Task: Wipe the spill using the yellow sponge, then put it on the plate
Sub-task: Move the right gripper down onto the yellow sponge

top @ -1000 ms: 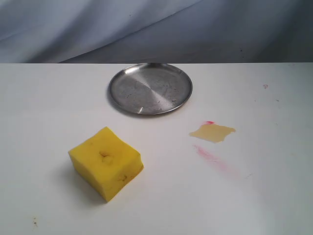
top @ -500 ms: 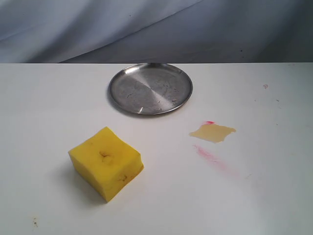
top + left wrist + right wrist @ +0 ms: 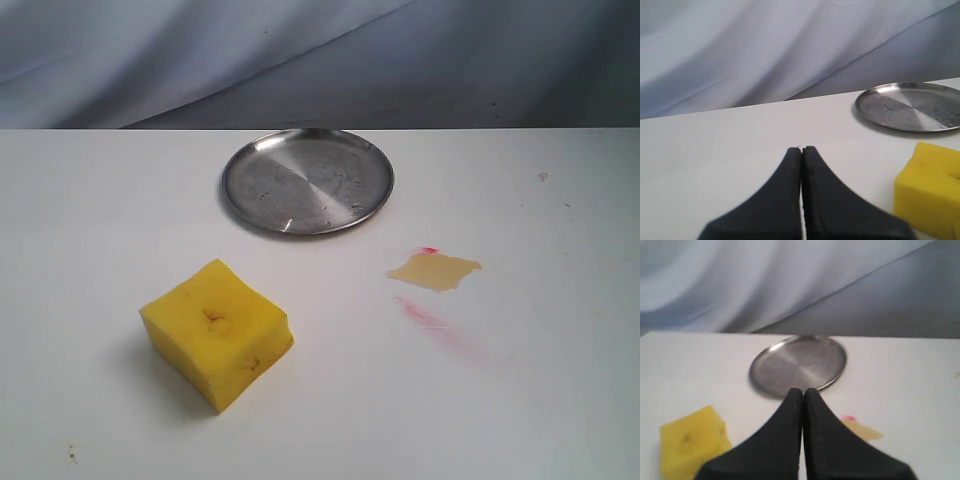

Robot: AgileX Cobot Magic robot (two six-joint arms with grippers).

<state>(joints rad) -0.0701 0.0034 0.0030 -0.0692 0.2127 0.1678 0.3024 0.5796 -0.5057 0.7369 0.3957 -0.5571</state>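
Observation:
My right gripper is on its way to the sponge's dimpled top (image 3: 213,312) and should keep going and close there, because the yellow sponge (image 3: 218,336) lies clear of the plate and the spill.
The yellow sponge (image 3: 217,332) rests on the white table at the front left, dimpled face up; it also shows as the yellow sponge (image 3: 930,189) and the yellow sponge (image 3: 692,441). The pale tan spill (image 3: 435,270) lies to its right, partly hidden behind the right fingers as the spill (image 3: 867,430). The silver plate (image 3: 308,181) sits behind both, bare; it appears as the plate (image 3: 910,106) and the plate (image 3: 799,363). Neither arm shows in the exterior view. My left gripper (image 3: 801,149) is shut on nothing, beside the sponge. My right gripper (image 3: 803,390) is shut and holds nothing.
A long pink-red smear (image 3: 440,325) runs from below the spill toward the front right, and a tiny red dot (image 3: 428,249) sits at the spill's far edge. A grey-blue cloth backdrop (image 3: 320,60) hangs behind the table's far edge.

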